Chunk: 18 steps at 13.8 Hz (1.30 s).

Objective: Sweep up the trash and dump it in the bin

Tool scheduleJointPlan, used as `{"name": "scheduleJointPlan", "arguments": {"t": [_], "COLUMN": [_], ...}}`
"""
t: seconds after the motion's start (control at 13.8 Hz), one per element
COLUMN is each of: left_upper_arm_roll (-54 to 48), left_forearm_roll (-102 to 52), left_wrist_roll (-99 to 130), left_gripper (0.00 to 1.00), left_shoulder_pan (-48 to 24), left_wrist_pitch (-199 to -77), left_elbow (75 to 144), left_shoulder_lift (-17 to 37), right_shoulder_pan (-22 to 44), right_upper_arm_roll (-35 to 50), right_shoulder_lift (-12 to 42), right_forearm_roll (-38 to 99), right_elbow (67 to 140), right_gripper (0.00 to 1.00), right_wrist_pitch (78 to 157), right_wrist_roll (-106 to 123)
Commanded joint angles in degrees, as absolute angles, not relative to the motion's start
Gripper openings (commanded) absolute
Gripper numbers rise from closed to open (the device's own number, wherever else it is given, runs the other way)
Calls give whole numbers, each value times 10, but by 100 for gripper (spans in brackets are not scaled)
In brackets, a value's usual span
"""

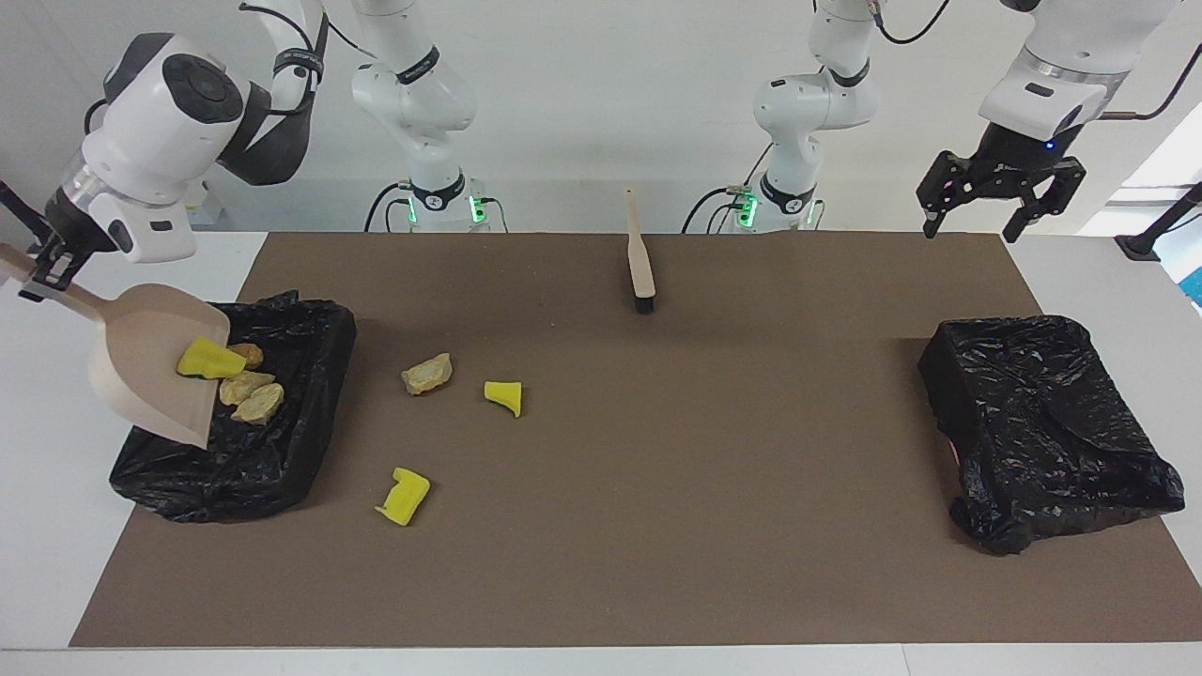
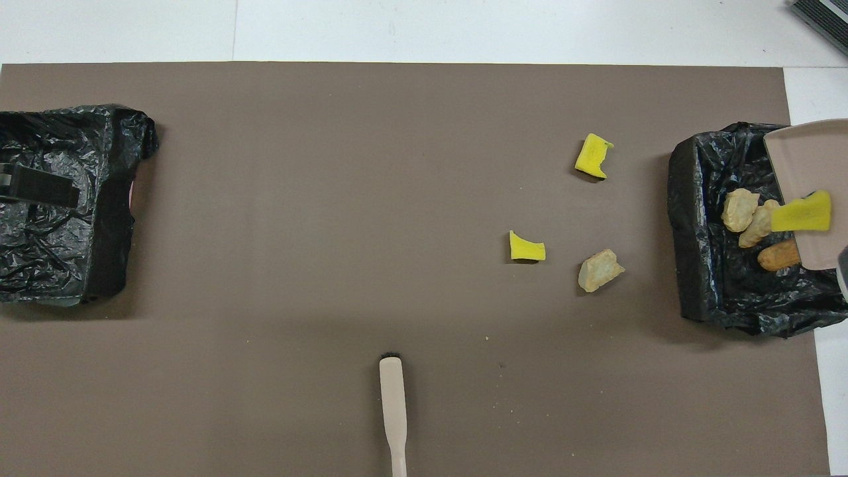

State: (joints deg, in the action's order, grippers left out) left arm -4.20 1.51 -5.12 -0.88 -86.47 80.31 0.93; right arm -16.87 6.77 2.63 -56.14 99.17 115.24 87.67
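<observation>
I should pull the tilted dustpan back with my right gripper until the yellow foam chunk [image 2: 804,212] resting on the dustpan's edge falls into the black-lined bin [image 2: 735,274].
My right gripper [image 1: 45,268] is shut on the handle of the beige dustpan [image 1: 150,371], which is tilted over the black-lined bin [image 1: 282,469] at the right arm's end. A yellow foam chunk [image 1: 210,361] sits at the pan's lip [image 2: 801,213]. Three tan lumps [image 1: 249,390] lie in the bin [image 2: 748,215]. On the mat beside the bin lie a tan lump [image 1: 427,374], a yellow chunk [image 1: 504,395] and, farther from the robots, another yellow chunk [image 1: 404,495]. My left gripper [image 1: 977,223] is open and empty, raised over the left arm's end.
The beige brush [image 1: 641,258] lies on the brown mat [image 1: 657,488] near the robots, midway between the arms. A second black-lined bin [image 1: 1042,422] stands at the left arm's end, with the left gripper [image 2: 36,185] over it in the overhead view.
</observation>
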Motion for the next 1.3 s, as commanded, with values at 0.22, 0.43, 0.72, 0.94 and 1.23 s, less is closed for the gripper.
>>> {"name": "scheduleJointPlan", "arguments": {"t": [0.22, 0.43, 0.72, 0.94, 1.23], "left_upper_arm_roll": [-19, -18, -15, -15, -15], "left_forearm_roll": [-1, -11, -10, -10, -9], "left_wrist_roll": [-58, -58, -57, -53, -54], "left_gripper": [100, 100, 100, 100, 100], "left_shoulder_pan": [-35, -33, -33, -33, -32], "left_wrist_pitch": [-850, -850, -853, -846, -845], "left_elbow": [809, 848, 858, 858, 858], "left_shoulder_lift": [-3, -25, -35, -35, -35], "right_shoulder_pan": [-214, -226, -218, -200, -191], "right_upper_arm_roll": [68, 69, 75, 83, 113], "right_shoulder_lift": [42, 49, 49, 47, 34], "right_forearm_roll": [-555, -557, -613, -609, -632], "right_elbow": [1014, 1004, 994, 971, 969], "right_gripper": [0, 0, 0, 0, 0], "right_wrist_pitch": [1209, 1210, 1240, 1240, 1261], "right_wrist_roll": [853, 879, 925, 1030, 1074]}}
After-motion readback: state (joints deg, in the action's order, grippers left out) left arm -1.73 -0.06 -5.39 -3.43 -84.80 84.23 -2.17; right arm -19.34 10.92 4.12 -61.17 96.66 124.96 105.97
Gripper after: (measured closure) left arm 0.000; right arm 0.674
